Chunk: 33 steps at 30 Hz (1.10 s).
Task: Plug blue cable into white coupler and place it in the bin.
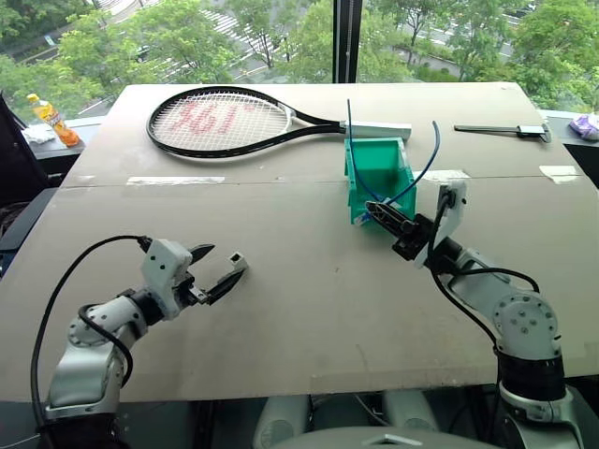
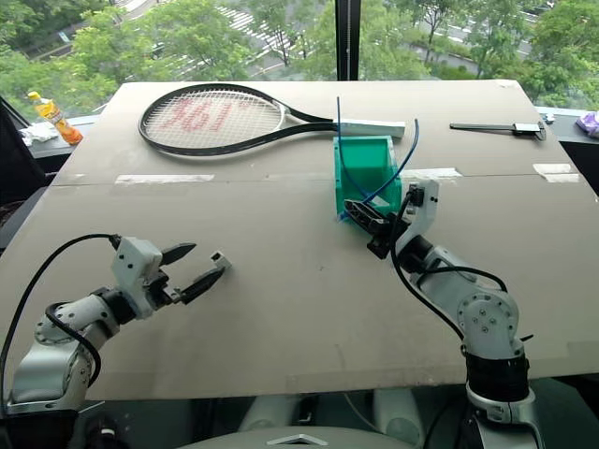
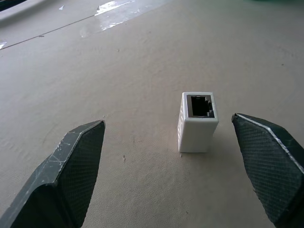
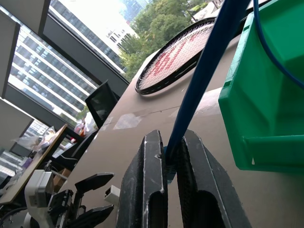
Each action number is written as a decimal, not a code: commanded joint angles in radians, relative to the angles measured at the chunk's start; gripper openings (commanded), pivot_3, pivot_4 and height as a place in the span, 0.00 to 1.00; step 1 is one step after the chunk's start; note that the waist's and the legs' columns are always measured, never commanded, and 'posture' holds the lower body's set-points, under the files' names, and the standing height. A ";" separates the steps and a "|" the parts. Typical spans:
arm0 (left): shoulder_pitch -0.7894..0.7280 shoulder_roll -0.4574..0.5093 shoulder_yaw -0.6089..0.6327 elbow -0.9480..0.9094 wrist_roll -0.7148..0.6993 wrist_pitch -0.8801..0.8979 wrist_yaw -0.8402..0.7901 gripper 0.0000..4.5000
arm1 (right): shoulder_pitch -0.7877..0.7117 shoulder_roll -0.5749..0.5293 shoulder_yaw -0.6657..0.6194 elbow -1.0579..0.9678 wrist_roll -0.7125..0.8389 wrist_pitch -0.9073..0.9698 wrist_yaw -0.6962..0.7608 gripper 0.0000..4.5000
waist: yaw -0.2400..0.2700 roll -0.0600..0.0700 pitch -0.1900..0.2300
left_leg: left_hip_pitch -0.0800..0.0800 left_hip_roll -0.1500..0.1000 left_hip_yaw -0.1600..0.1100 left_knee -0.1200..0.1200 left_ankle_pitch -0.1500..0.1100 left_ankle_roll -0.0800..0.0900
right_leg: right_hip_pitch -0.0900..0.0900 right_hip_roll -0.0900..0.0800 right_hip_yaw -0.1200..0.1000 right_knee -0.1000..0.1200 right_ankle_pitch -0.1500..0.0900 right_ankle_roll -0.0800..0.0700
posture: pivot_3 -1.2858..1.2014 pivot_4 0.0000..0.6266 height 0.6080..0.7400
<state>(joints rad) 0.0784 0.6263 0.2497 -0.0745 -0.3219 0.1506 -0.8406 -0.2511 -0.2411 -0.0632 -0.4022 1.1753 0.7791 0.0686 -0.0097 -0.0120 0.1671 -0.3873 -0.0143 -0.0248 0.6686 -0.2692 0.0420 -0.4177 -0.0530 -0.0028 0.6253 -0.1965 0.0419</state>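
Note:
I expect the cable [image 1: 412, 187] to arch past the bin's rim when I carry the coupler in, because the blue cable's loose end [image 1: 436, 136] keeps a raised curve.
The white coupler [image 3: 198, 121] stands on the table with its dark socket facing up. My left gripper [image 1: 223, 263] is open around it, low over the table at the front left, and the coupler sits close to one finger without touching either. My right gripper [image 1: 373, 213] is shut on the blue cable [image 4: 209, 71] right at the low front lip of the green bin [image 1: 382, 157]. From the fingers the blue cable [image 1: 426, 161] rises and arcs over the bin, its free end sticking up above it.
A tennis racket [image 1: 225, 122] lies at the back left, its handle reaching behind the bin. A black tool [image 1: 501, 129] lies at the far right, an orange bottle [image 1: 51, 117] off the table's left. Tape strips [image 1: 176, 180] mark the board seam.

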 commanded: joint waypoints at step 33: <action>-0.658 -0.142 -0.559 0.298 0.144 0.020 -0.282 0.09 | -0.159 -0.458 0.119 0.000 -0.440 -0.152 0.639 0.00 | -0.005 -0.001 0.001 | -0.004 0.000 -0.001 0.002 0.000 0.000 | -0.001 0.004 -0.002 0.000 0.002 0.004 | 0.52 0.24 1.00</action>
<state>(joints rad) -0.5604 0.4880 -0.2948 0.1869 -0.2132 0.2303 -1.1101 -0.3803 -0.6987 0.0484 -0.4086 0.7543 0.6582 0.6578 -0.0142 -0.0128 0.1680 -0.3910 -0.0147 -0.0262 0.6701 -0.2691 0.0423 -0.4192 -0.0487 -0.0044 0.6247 -0.1944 0.0460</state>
